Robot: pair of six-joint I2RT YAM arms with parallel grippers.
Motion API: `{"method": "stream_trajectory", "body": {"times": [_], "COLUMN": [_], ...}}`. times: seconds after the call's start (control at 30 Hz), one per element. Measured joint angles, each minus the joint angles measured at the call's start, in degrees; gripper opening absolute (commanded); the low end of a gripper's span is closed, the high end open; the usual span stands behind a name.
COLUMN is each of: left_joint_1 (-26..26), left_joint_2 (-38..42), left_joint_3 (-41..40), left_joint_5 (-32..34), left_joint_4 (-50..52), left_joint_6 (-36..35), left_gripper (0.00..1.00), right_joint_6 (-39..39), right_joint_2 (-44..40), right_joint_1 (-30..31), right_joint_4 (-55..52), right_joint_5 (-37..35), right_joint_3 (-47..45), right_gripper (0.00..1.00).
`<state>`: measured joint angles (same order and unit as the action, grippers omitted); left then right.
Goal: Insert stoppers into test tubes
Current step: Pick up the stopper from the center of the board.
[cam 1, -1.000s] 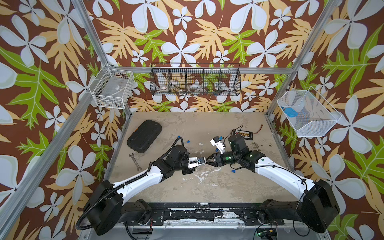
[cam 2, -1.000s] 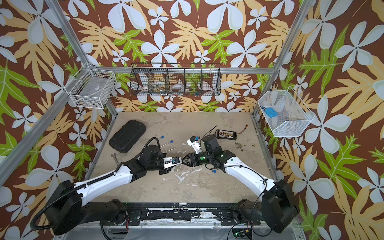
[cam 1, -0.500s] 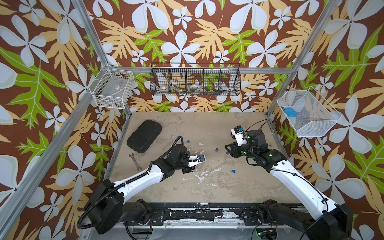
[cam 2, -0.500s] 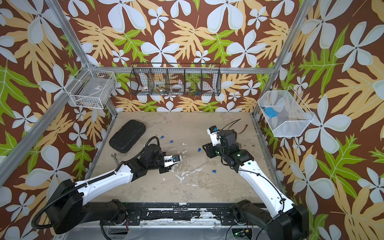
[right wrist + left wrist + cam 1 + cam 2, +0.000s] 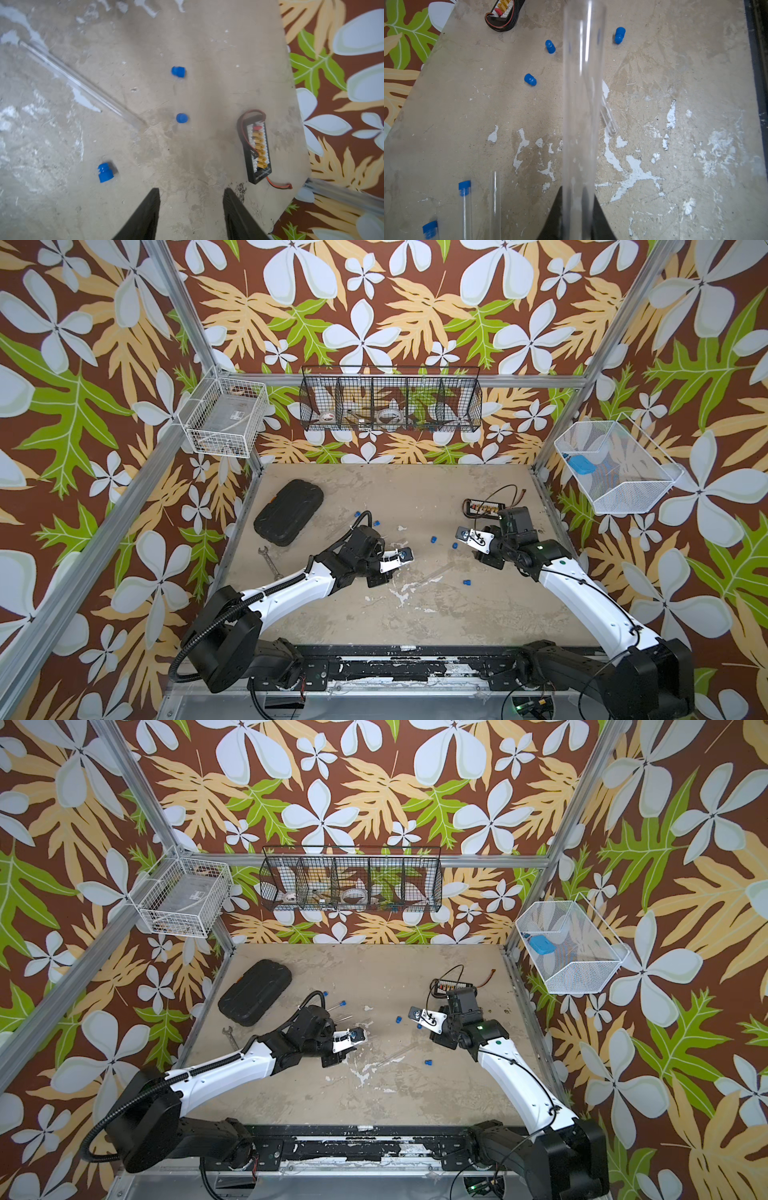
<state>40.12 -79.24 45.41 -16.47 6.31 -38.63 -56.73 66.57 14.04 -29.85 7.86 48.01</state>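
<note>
The front blue stopper is clear of the loose tube, so the robot's open right gripper keeps moving toward it until its fingers are around the stopper's sides.
My left gripper is shut on a clear test tube that runs out from its jaws; in both top views it hangs mid-table, no stopper at its tip. My right gripper stands open and empty over the right of the table. Three loose blue stoppers lie below it. Beside them on the table is a bare tube. Two stoppered tubes and another bare tube lie near the left arm.
A black case and a grey wrench lie at the left. A connector board with wires sits at the back right. Wire baskets hang on the walls, one holding a flat light-blue object.
My right gripper has drawn back from the left gripper's tip toward the right side of the table, its jaws apart. The left gripper has kept still with its tube.
</note>
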Motion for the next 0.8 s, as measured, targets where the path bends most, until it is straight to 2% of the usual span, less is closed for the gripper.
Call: {"method": "stream_trajectory", "body": {"times": [0.17,0.3,0.6,0.8], "left_joint_1": [0.0,0.0,0.0,0.0], "left_joint_2": [-0.1,0.3,0.1,0.1], "left_joint_3": [0.8,0.8,0.9,0.9], "left_joint_5": [-1.1,-2.5,-3.5,-3.7], "left_joint_4": [0.6,0.9,2.3,2.7], "left_joint_6": [0.8,0.9,1.0,1.0], "left_gripper": [0.00,0.00,0.00,0.00], "right_joint_6": [-5.7,-7.2,-7.8,-7.8], "right_joint_2": [-0.1,0.7,9.6,12.3], "right_joint_1": [-0.3,-0.3,-0.2,-0.1], "right_joint_4": [-1.7,-1.6,0.5,0.9], "right_joint_5": [0.8,1.1,4.3,6.0], "right_joint_3": [-6.3,-9.7,-8.6,-8.7], "right_gripper": [0.55,0.54,0.51,0.46]}}
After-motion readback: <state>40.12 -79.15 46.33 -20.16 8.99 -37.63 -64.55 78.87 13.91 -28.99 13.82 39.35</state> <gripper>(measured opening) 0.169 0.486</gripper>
